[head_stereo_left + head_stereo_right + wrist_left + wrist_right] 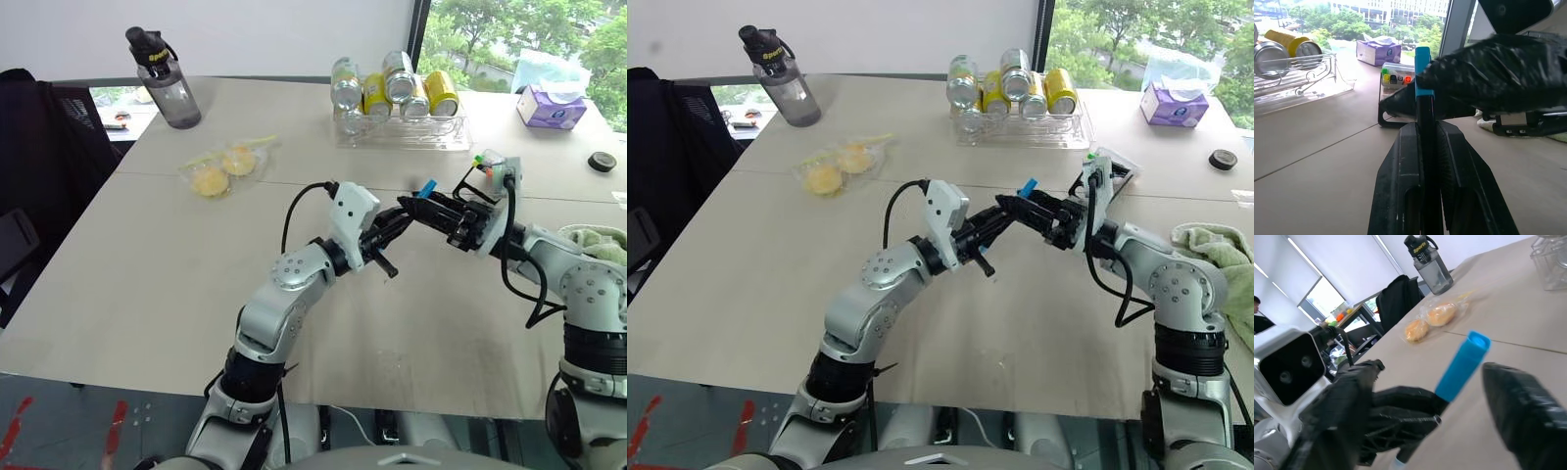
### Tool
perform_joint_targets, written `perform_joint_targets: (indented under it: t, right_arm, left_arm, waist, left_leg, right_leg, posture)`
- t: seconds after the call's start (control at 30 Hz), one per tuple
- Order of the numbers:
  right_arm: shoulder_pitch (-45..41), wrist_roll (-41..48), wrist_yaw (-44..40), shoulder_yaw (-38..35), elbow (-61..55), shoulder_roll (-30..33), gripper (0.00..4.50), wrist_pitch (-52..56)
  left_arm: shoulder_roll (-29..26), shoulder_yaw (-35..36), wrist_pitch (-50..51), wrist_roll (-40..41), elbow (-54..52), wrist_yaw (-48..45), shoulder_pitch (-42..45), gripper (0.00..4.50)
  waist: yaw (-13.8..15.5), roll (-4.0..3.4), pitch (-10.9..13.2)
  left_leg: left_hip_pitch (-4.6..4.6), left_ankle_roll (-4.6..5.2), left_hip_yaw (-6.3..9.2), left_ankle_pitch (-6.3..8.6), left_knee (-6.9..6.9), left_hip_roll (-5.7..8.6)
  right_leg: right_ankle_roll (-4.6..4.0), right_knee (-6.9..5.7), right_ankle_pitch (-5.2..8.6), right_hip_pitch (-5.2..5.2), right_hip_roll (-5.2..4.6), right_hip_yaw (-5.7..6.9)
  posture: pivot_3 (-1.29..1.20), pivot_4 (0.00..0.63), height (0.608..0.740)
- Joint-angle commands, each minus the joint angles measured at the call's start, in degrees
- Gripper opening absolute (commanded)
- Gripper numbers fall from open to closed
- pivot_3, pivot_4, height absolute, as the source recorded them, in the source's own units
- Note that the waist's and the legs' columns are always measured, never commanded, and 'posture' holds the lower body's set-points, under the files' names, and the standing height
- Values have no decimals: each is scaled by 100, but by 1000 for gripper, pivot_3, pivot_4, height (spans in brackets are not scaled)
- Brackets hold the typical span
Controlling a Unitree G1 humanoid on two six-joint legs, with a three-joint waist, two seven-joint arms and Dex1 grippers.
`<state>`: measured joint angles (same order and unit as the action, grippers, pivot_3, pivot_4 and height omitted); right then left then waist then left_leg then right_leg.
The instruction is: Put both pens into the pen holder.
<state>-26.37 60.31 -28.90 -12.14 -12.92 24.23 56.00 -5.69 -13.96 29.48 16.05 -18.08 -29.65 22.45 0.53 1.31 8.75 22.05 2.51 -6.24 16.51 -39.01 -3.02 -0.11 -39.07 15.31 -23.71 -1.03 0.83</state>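
Note:
I should take the blue cap [427, 188] with my right gripper before my left gripper, which holds the pen, opens, because the pen holder [480, 176] stands on my right gripper's side.
My left gripper [400, 219] is shut on a slim black pen [1425, 147], held above the table with its light-blue cap [428, 187] pointing up. My right gripper [419, 205] meets it from the right. Its fingers [1528, 416] stand on either side of the blue cap [1462, 364] with gaps showing, so it is open. The pen holder [487, 168], a small black slanted stand with coloured marker caps in it, sits on the table just behind my right wrist, and it stands past the held pen [1393, 81] in the left wrist view. I cannot make out the other pen.
A clear tray of cans [402, 132] stands at the back. A water bottle [163, 80] and a bag of buns [223, 169] lie to the left. A tissue box [551, 106], a round black object [602, 162] and a green towel [600, 241] are on the right.

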Motion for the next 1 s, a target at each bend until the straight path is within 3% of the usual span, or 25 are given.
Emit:
perform_joint_targets:
  t: [0.03, 0.17, 0.2, 0.37, 0.4, 0.47, 0.53, 0.7, 1.0]
  right_arm:
    - [-147, 59, 12, -59, -69, -31, 1718, -99]
    - [-168, 7, -16, -56, -42, -2, 169, -146]
    - [-183, -14, -36, -59, -28, 25, 46, -158]
    - [-381, -553, -228, 112, 68, 329, 46, -397]
    - [-473, -580, -268, 97, 115, 373, 46, -433]
    - [-578, -721, -453, 111, 177, 461, 46, -622]
    - [-624, -1556, -876, 336, 368, 741, 46, -1572]
    - [-792, -3382, -1640, 923, 549, 1352, 46, -3781]
    - [-503, -5492, -1255, 840, 786, 1867, 46, -6601]
  left_arm:
    - [23, 6, -144, 119, -94, -71, 102, 0]
    - [57, 51, -52, 182, -104, -1, 58, 0]
    - [80, 94, 9, 282, -127, -2, 45, 0]
    - [13, 276, 134, 585, -207, -92, 54, 0]
    - [-57, 255, 105, 453, -171, -34, 77, 923]
    - [-95, 288, 97, 270, -98, 181, 142, 1479]
    - [-159, 350, 174, 134, -110, 378, 229, 1912]
    - [-378, 409, 484, 135, -452, 500, 514, 1912]
    - [-723, 573, 1206, 324, -770, 518, 1287, 1912]
  waist:
    - [1, 0, 0]
    - [-5, 0, 0]
    - [-3, 0, 0]
    - [-20, -1, 1]
    - [-26, -1, 1]
    - [-30, -1, 1]
    - [-37, -1, 1]
    - [-41, -2, 4]
    - [-67, -3, 7]
  left_leg:
    - [3, -3, 1, -2, 0, 0]
    - [10, -6, 0, -3, 0, -1]
    - [11, -6, 1, -3, 0, -1]
    - [16, -5, 1, -3, 2, -2]
    - [15, -4, 1, -3, 2, -1]
    - [14, -4, 1, -2, 4, -1]
    - [14, -4, 1, -3, 7, -1]
    - [19, -3, 1, -2, 8, 1]
    - [23, -8, -2, -5, 8, -3]
  right_leg:
    - [0, 5, 0, 0, 0, 1]
    - [1, 19, 0, 0, -1, 2]
    - [1, 20, 0, 0, -1, 2]
    - [2, 21, 0, -6, -1, 4]
    - [2, 20, 0, -6, -1, 4]
    - [2, 20, 0, -6, 0, 4]
    - [1, 20, 0, -6, 0, 5]
    - [3, 27, 0, -8, -1, 7]
    - [10, 29, 5, -12, -4, 9]
  posture:
    - [0, 150, 739]
    - [0, 150, 739]
    - [0, 150, 739]
    - [0, 150, 739]
    - [0, 150, 739]
    - [0, 150, 739]
    - [0, 150, 739]
    - [0, 150, 739]
    - [0, 150, 739]
